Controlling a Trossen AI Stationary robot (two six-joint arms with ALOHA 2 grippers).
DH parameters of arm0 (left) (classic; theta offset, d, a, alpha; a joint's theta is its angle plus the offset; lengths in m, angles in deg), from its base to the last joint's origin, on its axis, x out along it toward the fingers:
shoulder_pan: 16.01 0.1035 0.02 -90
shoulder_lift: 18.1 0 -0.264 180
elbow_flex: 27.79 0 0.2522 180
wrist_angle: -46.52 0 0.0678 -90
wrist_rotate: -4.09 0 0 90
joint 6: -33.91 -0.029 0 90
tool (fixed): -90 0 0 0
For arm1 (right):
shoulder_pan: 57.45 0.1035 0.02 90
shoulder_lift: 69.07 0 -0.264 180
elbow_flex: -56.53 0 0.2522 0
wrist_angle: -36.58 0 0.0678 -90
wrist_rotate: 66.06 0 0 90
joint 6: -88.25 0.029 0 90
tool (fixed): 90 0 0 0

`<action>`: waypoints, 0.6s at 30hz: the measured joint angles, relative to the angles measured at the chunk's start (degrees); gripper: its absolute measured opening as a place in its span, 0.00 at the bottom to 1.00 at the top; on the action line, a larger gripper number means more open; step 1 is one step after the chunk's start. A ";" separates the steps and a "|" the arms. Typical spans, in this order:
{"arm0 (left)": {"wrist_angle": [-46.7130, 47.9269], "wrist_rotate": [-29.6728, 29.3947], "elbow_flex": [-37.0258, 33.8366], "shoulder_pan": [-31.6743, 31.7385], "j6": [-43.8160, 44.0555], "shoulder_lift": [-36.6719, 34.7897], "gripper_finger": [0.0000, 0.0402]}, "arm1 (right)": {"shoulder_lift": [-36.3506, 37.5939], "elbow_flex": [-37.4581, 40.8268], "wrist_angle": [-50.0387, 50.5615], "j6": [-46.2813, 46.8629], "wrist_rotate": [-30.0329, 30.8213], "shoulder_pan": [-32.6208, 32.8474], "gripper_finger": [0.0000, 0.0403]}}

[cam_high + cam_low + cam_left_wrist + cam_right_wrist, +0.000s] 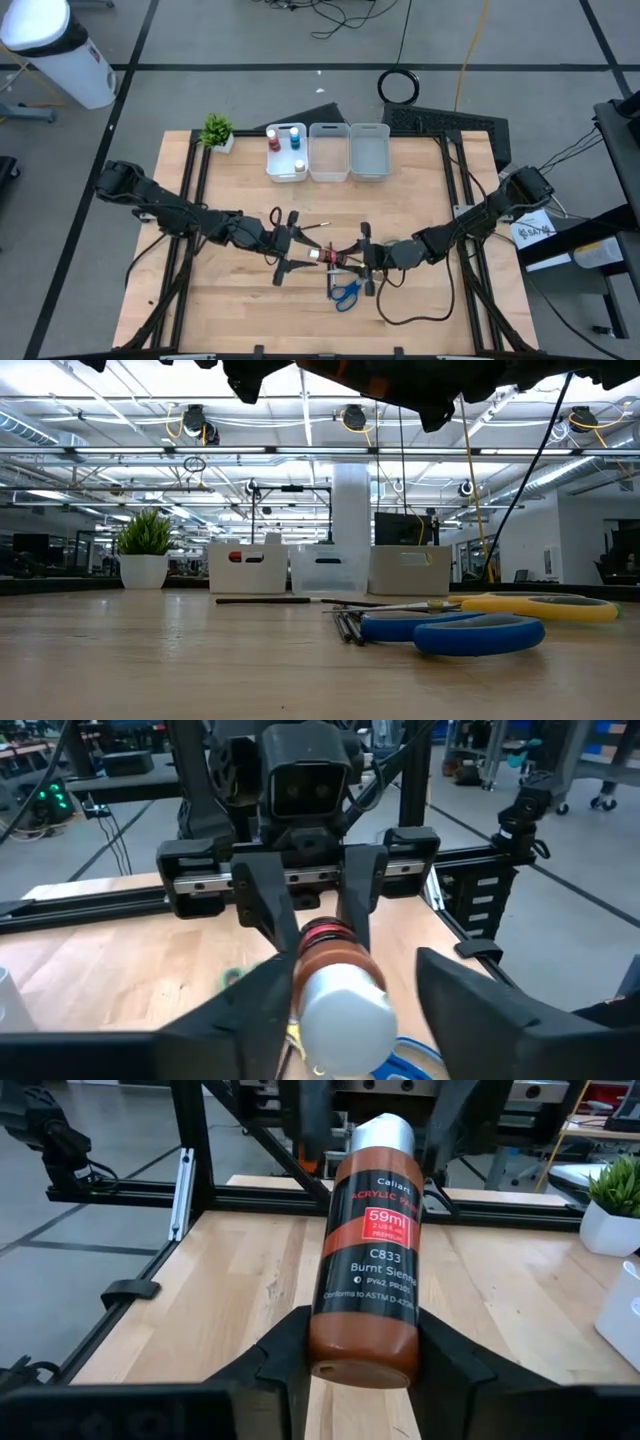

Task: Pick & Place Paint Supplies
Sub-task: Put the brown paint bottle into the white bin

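Observation:
The robot's right gripper has the brown bottle's bottom end (363, 1355), so the left gripper should grasp the bottle's white cap (348, 1020) before the bottle is stood in the bin.
A brown paint bottle (368, 1240) with a white cap (340, 1010) hangs level above the middle of the table, cap toward the left. My right gripper (365, 1365) is shut on its bottom end. My left gripper (350, 1020) faces it, open, one finger (470, 1005) on each side of the cap, with a gap on one side. Blue scissors (347, 292) and thin dark brushes (315, 228) lie flat on the table below. Red and blue bottles (285, 142) stand in the left bin. My left gripper: one finger (245, 1010) stands right beside the cap, and I cannot tell whether it touches. My right gripper pinches the bottle's bottom end (362, 1350) between its two fingers, coming level from the table's right and lying along the bottle. The bottle is lifted clear and lies about level.
Three whitish bins (329, 152) stand in a row at the far edge, a small potted plant (217, 130) to their left. Yellow scissors (540, 605) lie near the blue ones (450, 630). Bare wood shows at the near left.

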 joint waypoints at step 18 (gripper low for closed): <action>3.80 0.38 -0.04 1.01 4.40 -0.02 0.57 | 0.09 -0.02 -0.83 -0.17 0.54 -0.04 0.29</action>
